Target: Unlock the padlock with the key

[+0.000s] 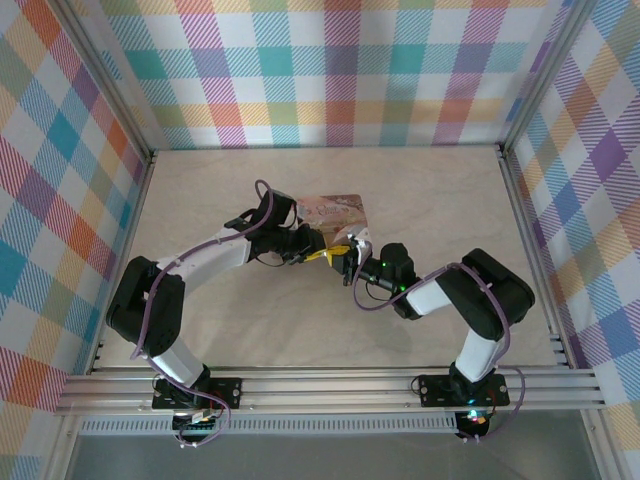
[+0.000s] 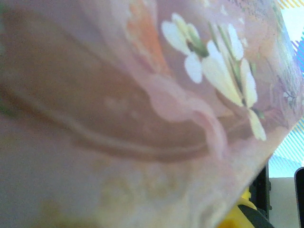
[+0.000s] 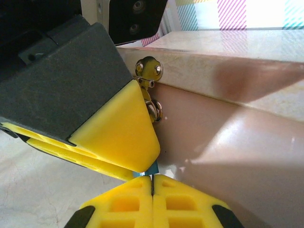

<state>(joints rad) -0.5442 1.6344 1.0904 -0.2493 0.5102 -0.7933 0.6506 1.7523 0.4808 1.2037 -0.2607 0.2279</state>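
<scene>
The tin's lid is crowding the left gripper's wrist at the padlock, so the left gripper should open, move back and grab the padlock's body from the front.
The two grippers meet tip to tip just in front of the pink tin. In the right wrist view my right gripper has its yellow fingers pressed together. A sliver of the blue padlock pokes out of their tips. My left gripper comes down onto it from above, its yellow fingers closed around it. The tin's brassy metal clasp shows beside them. The key's blade and most of the padlock are hidden. The right gripper sits just right of the left one.
The tin's flowered lid lies very close under the left wrist camera, and its side wall stands right behind the fingertips. Checked walls enclose the table on three sides.
</scene>
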